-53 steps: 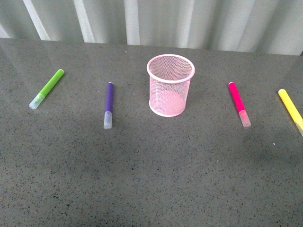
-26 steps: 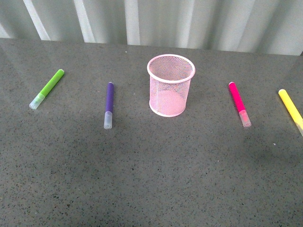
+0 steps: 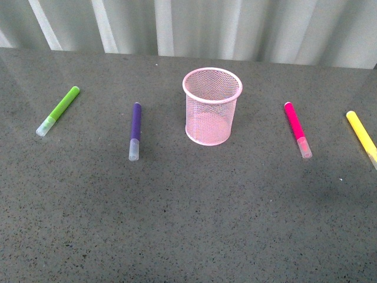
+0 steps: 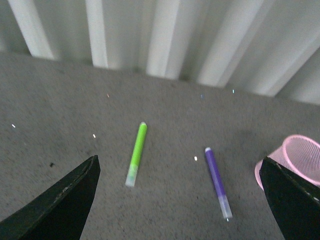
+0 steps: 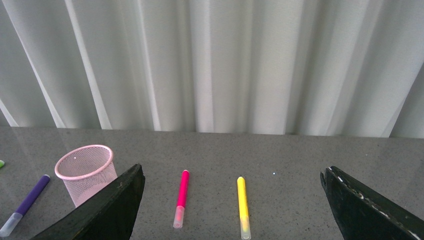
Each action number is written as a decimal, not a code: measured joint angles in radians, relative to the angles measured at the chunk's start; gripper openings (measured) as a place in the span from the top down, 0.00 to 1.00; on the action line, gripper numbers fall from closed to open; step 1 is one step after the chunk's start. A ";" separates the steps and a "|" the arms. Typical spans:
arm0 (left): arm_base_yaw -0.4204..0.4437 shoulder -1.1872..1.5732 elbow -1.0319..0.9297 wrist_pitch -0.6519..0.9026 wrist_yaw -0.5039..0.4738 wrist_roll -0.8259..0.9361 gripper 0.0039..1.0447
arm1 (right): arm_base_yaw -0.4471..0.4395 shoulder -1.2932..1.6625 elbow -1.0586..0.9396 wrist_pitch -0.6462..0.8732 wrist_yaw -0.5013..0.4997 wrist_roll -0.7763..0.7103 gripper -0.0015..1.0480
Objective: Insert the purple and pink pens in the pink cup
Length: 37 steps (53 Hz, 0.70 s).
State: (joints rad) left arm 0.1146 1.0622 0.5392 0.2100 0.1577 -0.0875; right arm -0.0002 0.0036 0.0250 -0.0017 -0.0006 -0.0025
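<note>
My gripper will lower the purple pen (image 3: pixel 135 131) inside, and the pen will lean against the cup's rim because the pink cup's opening (image 3: pixel 212 85) is much wider than the pen.
The pink cup (image 3: pixel 212 106) stands upright in the middle of the grey table, a mesh cylinder that looks empty. To its left lies the purple pen (image 3: pixel 135 130), clear cap toward me. The pink pen (image 3: pixel 297 129) lies to the cup's right. Neither arm shows in the front view. My left gripper (image 4: pixel 182 200) is open above the table, with the purple pen (image 4: pixel 218 182) between its spread fingers and the cup (image 4: pixel 299 159) by one finger. My right gripper (image 5: pixel 235 210) is open too, with the pink pen (image 5: pixel 181 197) inside its span and the cup (image 5: pixel 86 172) off to one side.
A lime green marker (image 3: pixel 58 110) lies at the far left and a yellow marker (image 3: pixel 362 138) at the far right edge. The green one (image 4: pixel 136 153) and the yellow one (image 5: pixel 242 206) also show in the wrist views. A white pleated curtain (image 3: pixel 194 26) backs the table.
</note>
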 joint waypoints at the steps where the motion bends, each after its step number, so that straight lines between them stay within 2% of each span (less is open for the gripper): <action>1: 0.003 0.045 0.045 -0.044 0.007 0.007 0.06 | 0.000 0.000 0.000 0.000 0.000 0.000 0.07; 8: 0.002 0.293 0.304 -0.275 0.009 0.076 0.06 | 0.000 0.000 0.000 0.000 0.000 0.000 0.07; 15: -0.016 0.510 0.495 -0.427 0.043 0.146 0.06 | 0.000 0.000 0.000 0.000 0.000 0.000 0.07; 23: -0.049 0.673 0.601 -0.477 0.049 0.189 0.06 | 0.000 0.000 0.000 0.000 0.000 0.000 0.07; 37: -0.103 0.812 0.671 -0.470 0.044 0.183 0.06 | 0.000 0.000 0.000 0.000 0.000 0.000 0.07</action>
State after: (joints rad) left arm 0.0120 1.8744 1.2102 -0.2596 0.2020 0.0959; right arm -0.0002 0.0036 0.0250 -0.0021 -0.0010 -0.0025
